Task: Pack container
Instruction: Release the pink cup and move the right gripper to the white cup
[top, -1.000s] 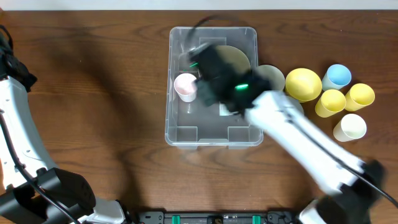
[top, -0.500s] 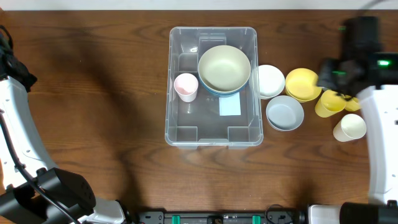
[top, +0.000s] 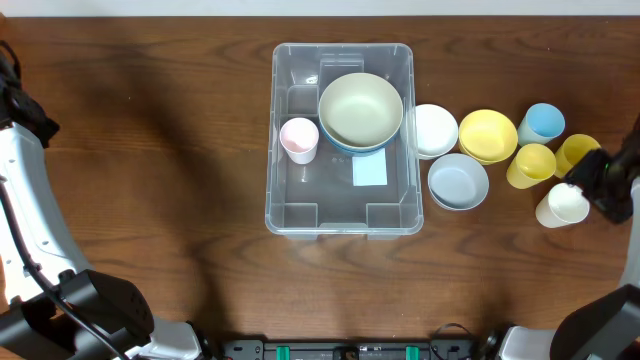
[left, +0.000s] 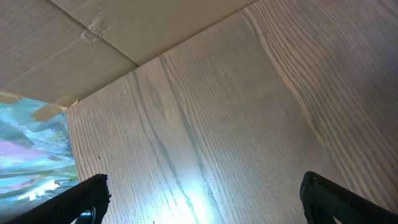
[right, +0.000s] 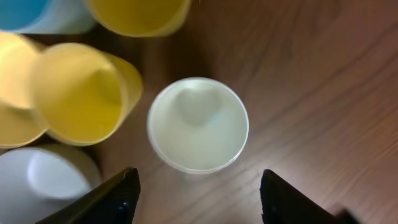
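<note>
My right gripper should keep moving in until its fingers straddle one of the cream cup's sides (right: 244, 128), because the cream cup's open rim (top: 571, 204) faces its spread fingers and is clear of the yellow cups.
The clear container (top: 290, 205) stands mid-table in the overhead view. Inside it are a pink cup (top: 299, 139) at the left wall and a pale green bowl (top: 361, 110) nested on a blue one, beside the light blue label (top: 369, 169). My right gripper (right: 202, 202) is open and empty, hovering just short of a cream cup (right: 198, 124) at the table's right edge (top: 561, 205). My left gripper (left: 205, 202) is wide open over bare wood, far from the container.
Right of the container lie a white bowl (top: 434, 130), a grey-blue bowl (top: 459, 181) and a yellow bowl (top: 488, 135). A blue cup (top: 542, 123) and two yellow cups (top: 531, 165) (top: 577, 153) crowd the cream cup. My left arm (top: 25, 200) runs along the left edge.
My right arm swung from above the container out to the cups at the right and its jaws widened. The pink cup stays in the container. The left arm held still.
</note>
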